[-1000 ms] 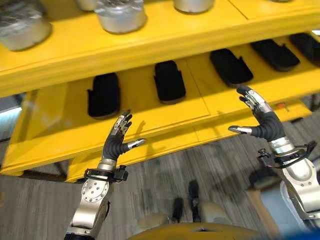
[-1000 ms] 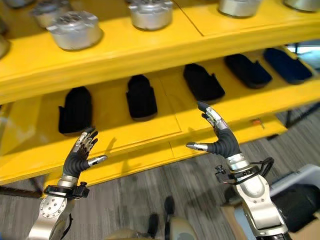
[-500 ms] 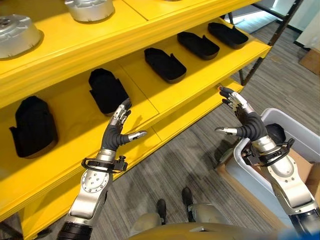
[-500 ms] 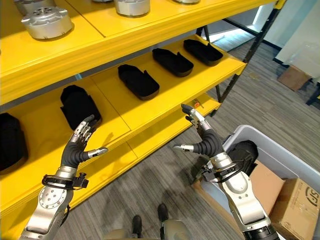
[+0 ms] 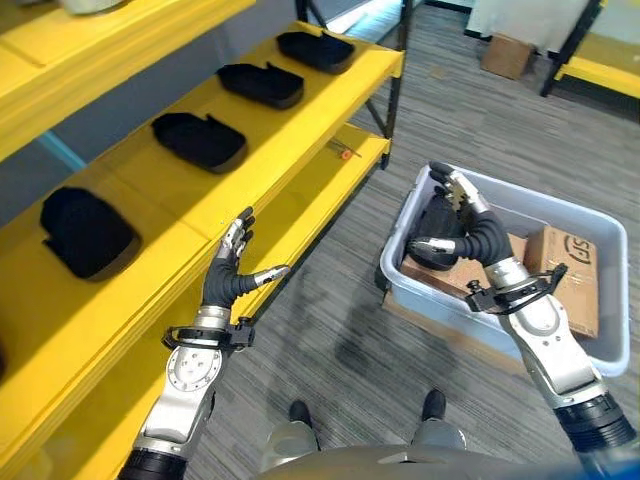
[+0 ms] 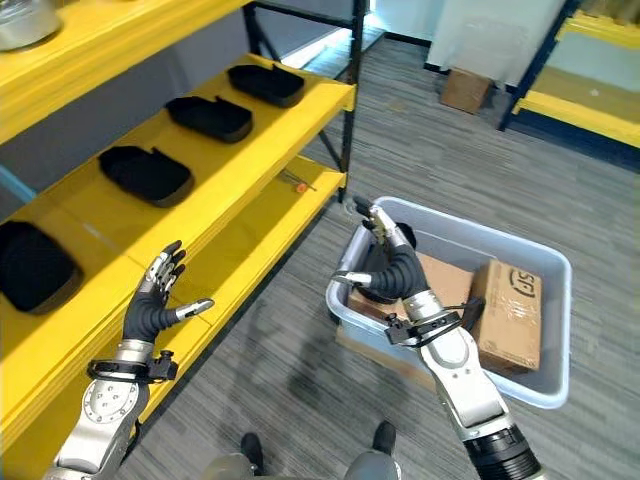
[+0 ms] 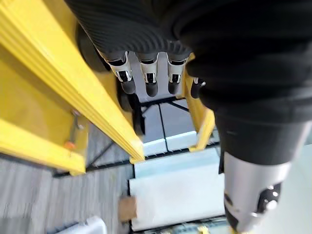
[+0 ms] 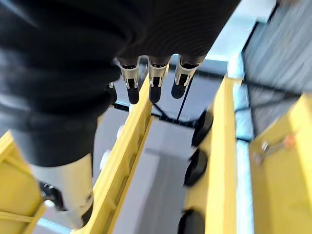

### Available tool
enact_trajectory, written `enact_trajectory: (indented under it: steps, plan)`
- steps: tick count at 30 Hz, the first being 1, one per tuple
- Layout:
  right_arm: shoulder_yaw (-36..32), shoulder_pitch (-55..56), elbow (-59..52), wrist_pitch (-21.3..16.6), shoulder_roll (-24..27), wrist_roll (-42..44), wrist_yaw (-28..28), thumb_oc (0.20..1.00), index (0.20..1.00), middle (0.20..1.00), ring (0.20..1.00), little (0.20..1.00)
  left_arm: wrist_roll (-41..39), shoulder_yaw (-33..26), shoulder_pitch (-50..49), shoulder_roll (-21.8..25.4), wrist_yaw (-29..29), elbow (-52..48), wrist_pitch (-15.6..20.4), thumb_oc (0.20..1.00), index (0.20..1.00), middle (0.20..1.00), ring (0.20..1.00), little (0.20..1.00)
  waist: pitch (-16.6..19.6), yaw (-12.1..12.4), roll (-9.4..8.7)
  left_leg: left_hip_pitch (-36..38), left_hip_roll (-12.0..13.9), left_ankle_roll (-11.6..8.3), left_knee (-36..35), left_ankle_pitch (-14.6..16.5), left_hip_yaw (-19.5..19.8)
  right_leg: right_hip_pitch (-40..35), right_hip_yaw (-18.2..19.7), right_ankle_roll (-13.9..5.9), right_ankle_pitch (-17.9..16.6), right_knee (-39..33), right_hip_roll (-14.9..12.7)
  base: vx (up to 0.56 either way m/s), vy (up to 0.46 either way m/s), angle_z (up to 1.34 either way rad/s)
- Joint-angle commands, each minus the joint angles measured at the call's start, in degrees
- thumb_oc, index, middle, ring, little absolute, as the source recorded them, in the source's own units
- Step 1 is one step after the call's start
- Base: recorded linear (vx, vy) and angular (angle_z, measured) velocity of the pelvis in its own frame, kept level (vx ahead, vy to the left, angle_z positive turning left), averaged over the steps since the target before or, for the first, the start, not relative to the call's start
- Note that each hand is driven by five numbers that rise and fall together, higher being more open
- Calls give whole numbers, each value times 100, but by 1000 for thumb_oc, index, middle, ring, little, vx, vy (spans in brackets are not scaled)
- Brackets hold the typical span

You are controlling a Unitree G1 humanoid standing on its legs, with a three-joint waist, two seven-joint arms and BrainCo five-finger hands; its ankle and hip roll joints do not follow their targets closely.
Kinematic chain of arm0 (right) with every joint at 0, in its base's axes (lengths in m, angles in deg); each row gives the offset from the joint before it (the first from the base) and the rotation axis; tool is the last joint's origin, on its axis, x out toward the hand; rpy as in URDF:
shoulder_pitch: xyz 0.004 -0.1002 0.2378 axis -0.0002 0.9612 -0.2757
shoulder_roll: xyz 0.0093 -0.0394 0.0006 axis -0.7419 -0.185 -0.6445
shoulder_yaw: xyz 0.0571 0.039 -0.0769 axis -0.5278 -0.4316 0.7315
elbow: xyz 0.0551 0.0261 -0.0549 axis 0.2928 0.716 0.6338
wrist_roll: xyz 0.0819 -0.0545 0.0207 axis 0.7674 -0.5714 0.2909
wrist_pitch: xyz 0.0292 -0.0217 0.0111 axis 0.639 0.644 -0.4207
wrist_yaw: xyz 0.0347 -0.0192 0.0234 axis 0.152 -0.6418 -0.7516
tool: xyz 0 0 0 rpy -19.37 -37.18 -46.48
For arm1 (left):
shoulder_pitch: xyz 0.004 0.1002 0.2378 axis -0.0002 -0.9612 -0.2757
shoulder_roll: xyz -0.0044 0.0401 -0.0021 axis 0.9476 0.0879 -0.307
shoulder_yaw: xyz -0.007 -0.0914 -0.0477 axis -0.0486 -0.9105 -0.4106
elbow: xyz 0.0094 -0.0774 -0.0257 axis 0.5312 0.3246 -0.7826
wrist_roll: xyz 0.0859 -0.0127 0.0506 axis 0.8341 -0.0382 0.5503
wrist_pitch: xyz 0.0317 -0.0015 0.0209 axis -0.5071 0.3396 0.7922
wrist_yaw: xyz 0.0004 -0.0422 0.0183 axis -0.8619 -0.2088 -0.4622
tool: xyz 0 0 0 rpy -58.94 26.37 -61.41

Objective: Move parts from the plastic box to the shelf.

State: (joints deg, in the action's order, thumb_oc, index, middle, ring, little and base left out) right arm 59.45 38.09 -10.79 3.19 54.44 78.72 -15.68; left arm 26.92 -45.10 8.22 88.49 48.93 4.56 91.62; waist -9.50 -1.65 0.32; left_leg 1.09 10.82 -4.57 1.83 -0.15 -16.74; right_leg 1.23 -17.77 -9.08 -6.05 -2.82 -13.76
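Black parts on the shelf have raised walls (image 5: 231, 158). That means the black part in the box (image 5: 435, 234) will keep its hollow shape when I lift its edge.
A grey plastic box (image 5: 540, 197) stands on the floor to the right of the yellow shelf (image 5: 250, 150). A black part (image 5: 438, 215) lies in the box's near-left corner. My right hand (image 5: 478, 232) hovers over that corner, open, with fingers spread and the thumb out above the part. My left hand (image 5: 228, 278) is raised beside the shelf's lower front edge, open and empty. Several black parts lie in a row on the middle tier, among them one (image 5: 88, 232) nearest me and another (image 5: 198, 140) farther along. Both wrist views show straight fingers (image 7: 146, 80) (image 8: 153, 83).
Two cardboard boxes (image 5: 565, 280) fill the rest of the plastic box. A small orange-tipped item (image 5: 343, 152) lies on the lowest tier. Another cardboard box (image 5: 508, 55) and a second yellow rack (image 5: 600, 70) stand farther off. Grey floor lies between shelf and box.
The camera has swung right: the shelf has slid to the left of the view and the plastic box has come fully into view under my right hand. Both hands stay open.
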Motion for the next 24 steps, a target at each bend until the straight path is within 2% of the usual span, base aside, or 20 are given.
enact_trajectory:
  steps: [1,4,5,6,7,8,10,11,12,13,14,15,16,17,18,21,22,24]
  plan:
    - [-159,-129,-446,-375,-157,168,90,1000,1000,1000,1000,1000,-119,-153,242,244,-65,-234,311,1000,1000,1000,1000,1000,100,-67,-204,-3,165,-120,37,86,129,106,145,-2,137,83,114,72,-305,-23]
    - [-233,-57,-418,-422,-93,211,130,1000,1000,1000,1000,1000,-133,-88,298,167,-54,-154,305,1000,1000,1000,1000,1000,48,-163,-181,-41,418,-227,370,9,114,62,308,153,359,99,438,55,-263,-25]
    - [-252,-55,-383,-440,-74,230,145,1000,1000,1000,1000,1000,-154,-70,327,131,-36,-133,300,1000,1000,1000,1000,1000,2,-181,-182,-119,537,-260,719,-124,167,29,395,239,430,110,567,27,-239,-37]
    - [-267,-54,-372,-451,-74,248,165,1000,1000,1000,1000,1000,-174,-61,348,131,-27,-124,294,1000,1000,1000,1000,1000,-38,-171,-192,-213,606,-260,1003,-244,287,24,452,326,435,124,656,48,-278,-50]
    - [-256,-88,-351,-477,-39,281,206,1000,1000,1000,1000,1000,-199,-32,363,92,-41,-119,276,1000,1000,1000,1000,1000,-200,-110,-255,-453,543,-200,1886,-381,677,-74,628,484,527,161,782,35,-203,-51]
    - [-287,-57,-352,-488,-30,269,224,1000,1000,1000,1000,1000,-198,-23,397,84,-51,-103,268,1000,1000,1000,1000,1000,-265,-84,-281,-615,441,-179,2137,-485,912,-91,676,539,550,147,812,32,-152,-70]
    - [-337,-57,-297,-491,-35,227,295,1000,1000,1000,1000,1000,-230,22,477,17,-65,-91,217,1000,1000,1000,1000,1000,-326,-5,-352,-951,199,-55,1743,-394,1196,-124,785,519,622,137,778,85,27,-79]
    - [-357,-92,-251,-497,-32,158,334,1000,1000,1000,1000,1000,-272,24,497,-4,-74,-93,223,1000,1000,1000,1000,1000,-317,1,-357,-1107,318,-64,1063,-466,1270,-141,864,429,641,129,758,184,171,-40]
    - [-365,-109,-207,-488,-12,121,370,1000,1000,1000,1000,1000,-255,23,530,-7,-108,-87,230,1000,1000,1000,1000,1000,-320,21,-332,-1253,442,-138,590,-736,1261,-166,916,382,657,132,722,147,148,-3]
    - [-365,-112,-203,-489,-8,118,374,1000,1000,1000,1000,1000,-252,27,537,-12,-112,-81,232,1000,1000,1000,1000,1000,-305,26,-334,-1210,439,-151,482,-795,1243,-150,922,386,664,136,722,187,218,-43]
    - [-366,-125,-160,-466,3,12,438,1000,1000,1000,1000,1000,-250,32,606,-22,-163,-31,268,1000,1000,1000,1000,1000,-349,95,-260,-1354,533,-305,-78,-1210,1366,-218,1013,338,699,149,660,205,235,-61]
    - [-366,-155,-133,-472,-13,-83,508,1000,1000,1000,1000,1000,-225,41,671,-34,-212,19,281,1000,1000,1000,1000,1000,-347,160,-184,-1394,510,-418,-324,-1394,1524,-282,1094,285,735,122,638,261,318,-69]
    - [-391,-167,-124,-467,-12,-137,520,1000,1000,1000,1000,1000,-241,50,734,-62,-232,82,318,1000,1000,1000,1000,1000,-328,152,-116,-1334,544,-512,-478,-1461,1481,-341,1153,262,782,109,614,145,172,-42]
    - [-391,-167,-124,-467,-12,-137,520,1000,1000,1000,1000,1000,-241,50,734,-62,-232,82,318,1000,1000,1000,1000,1000,-328,152,-116,-1334,544,-512,-478,-1461,1481,-341,1153,262,782,109,614,172,249,-74]
    - [-371,-97,-120,-490,-109,-167,515,1000,1000,1000,1000,1000,-305,110,685,-121,-213,49,376,1000,1000,1000,1000,1000,-280,163,-50,-1113,509,-415,-250,-1027,1426,-447,1351,209,828,64,513,180,292,-102]
    - [-404,4,-145,-462,-194,-183,505,1000,1000,1000,1000,1000,-364,163,822,-75,-169,77,385,1000,1000,1000,1000,1000,-289,101,-18,-1105,397,-375,8,-837,1304,-528,1421,130,774,76,293,175,276,-97]
    - [-402,93,-123,-432,-271,-216,495,1000,1000,1000,1000,1000,-374,202,895,9,-190,125,406,1000,1000,1000,1000,1000,-291,45,-56,-1029,268,-259,154,-614,1099,-551,1536,-13,662,85,47,225,411,-98]
    - [-330,87,-97,-375,-341,-236,540,1000,1000,1000,1000,1000,-332,220,1073,158,-296,170,430,1000,1000,1000,1000,1000,-283,2,-117,-960,165,-189,222,-478,795,-379,1637,-178,458,105,-174,101,287,-40]
